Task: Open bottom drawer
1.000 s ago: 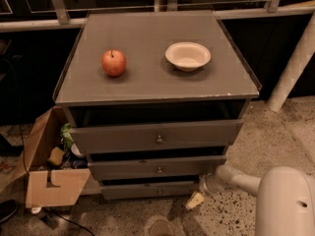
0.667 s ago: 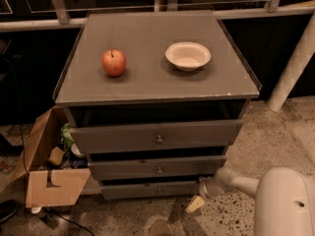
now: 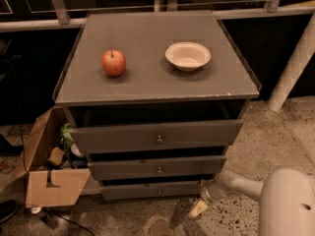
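The end of the closed bottom drawer has my gripper hanging just off it, so next I move in to the drawer's top edge there and pull the drawer open.
A grey drawer unit stands against a dark wall with three drawers. The bottom drawer is the narrowest, with a small brass knob at its centre, and sits just above the floor. The mid-sized drawer and the widest top drawer are above it; all three fronts stand slightly out. My gripper hangs at the end of the white arm, low over the floor, to the right of and in front of the bottom drawer's right end, apart from the knob.
A red apple and a cream bowl rest on the unit's top. An open cardboard box with clutter stands on the floor at the left. A white post leans at the right. Speckled floor lies in front.
The gripper has moved slightly down and toward the camera, away from the bottom drawer's right end. The drawers have not moved.
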